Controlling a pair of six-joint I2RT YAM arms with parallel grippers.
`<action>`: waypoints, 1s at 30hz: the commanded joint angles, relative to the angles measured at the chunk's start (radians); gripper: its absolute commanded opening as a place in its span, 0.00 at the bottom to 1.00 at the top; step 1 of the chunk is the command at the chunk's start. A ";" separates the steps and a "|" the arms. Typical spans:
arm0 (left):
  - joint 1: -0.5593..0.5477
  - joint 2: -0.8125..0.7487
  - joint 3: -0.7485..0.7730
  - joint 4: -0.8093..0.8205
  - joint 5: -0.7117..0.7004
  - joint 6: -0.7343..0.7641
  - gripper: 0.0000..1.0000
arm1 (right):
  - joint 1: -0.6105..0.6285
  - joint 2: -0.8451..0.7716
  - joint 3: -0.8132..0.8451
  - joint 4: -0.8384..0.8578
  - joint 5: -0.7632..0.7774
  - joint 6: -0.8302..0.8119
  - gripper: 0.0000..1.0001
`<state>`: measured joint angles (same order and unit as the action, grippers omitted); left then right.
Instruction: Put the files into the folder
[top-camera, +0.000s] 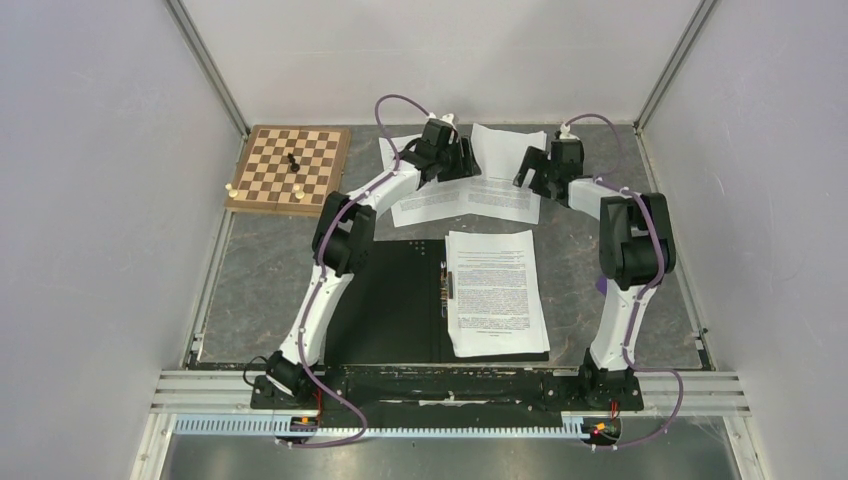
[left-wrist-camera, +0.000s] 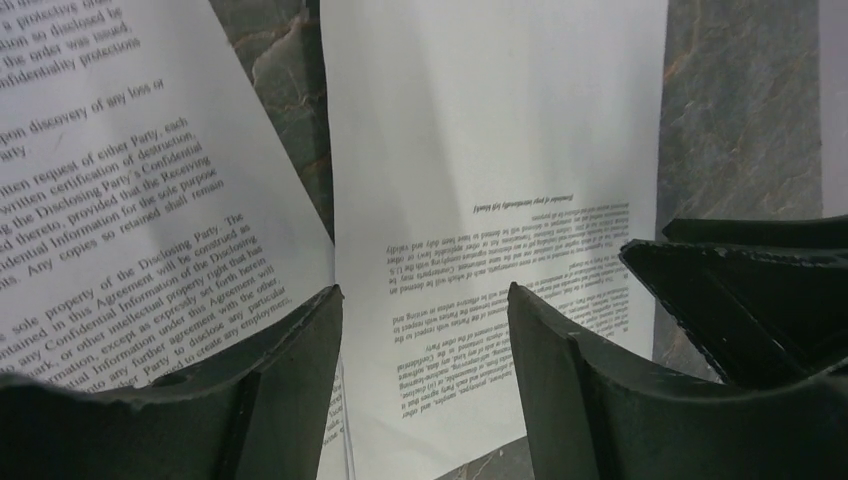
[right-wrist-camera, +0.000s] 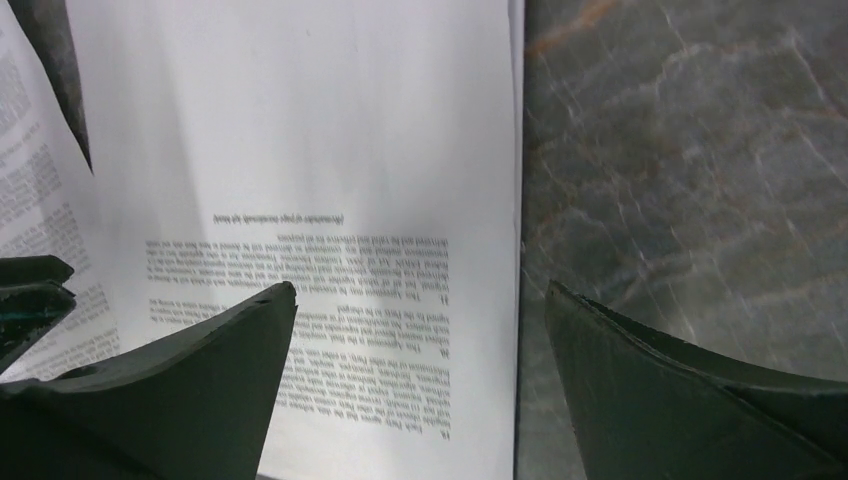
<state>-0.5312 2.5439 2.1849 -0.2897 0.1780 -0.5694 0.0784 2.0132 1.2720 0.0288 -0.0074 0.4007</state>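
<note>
The upside-down sheet (top-camera: 507, 165) lies over the tilted sheet's edge (top-camera: 462, 203), so I expect the upside-down sheet to come free and leave the tilted sheet behind when I lift.
The folder (top-camera: 385, 300) lies open near the arm bases, black inner faces up. One of the files (top-camera: 497, 292) rests on its right side. Two more printed files lie at the back of the table, one lying over the edge of the other. My left gripper (top-camera: 450, 160) (left-wrist-camera: 423, 290) hovers open over these two files, above the seam between the tilted file (left-wrist-camera: 130, 200) and the upside-down file (left-wrist-camera: 490, 150). Nothing is between its fingers. My right gripper (top-camera: 535, 172) (right-wrist-camera: 420, 285) stands wide open straddling the right edge of a file (right-wrist-camera: 300, 150).
A wooden chessboard (top-camera: 290, 168) with a few pieces sits at the back left. The table is grey stone-patterned (right-wrist-camera: 690, 150), walled by white panels. The two grippers are close together; the right gripper's fingers (left-wrist-camera: 740, 290) show in the left wrist view.
</note>
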 joint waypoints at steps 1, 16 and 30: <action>0.019 0.034 0.070 0.161 -0.022 -0.013 0.68 | -0.029 0.076 0.128 0.048 -0.034 0.029 0.98; 0.033 0.261 0.253 0.553 -0.157 -0.191 0.78 | -0.108 0.352 0.461 0.086 -0.102 0.127 0.98; 0.032 0.343 0.287 0.636 -0.144 -0.325 0.76 | -0.125 0.529 0.572 0.155 -0.311 0.236 0.82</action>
<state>-0.4995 2.8811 2.4283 0.2832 0.0353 -0.8486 -0.0509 2.4855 1.8580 0.1963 -0.2153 0.5804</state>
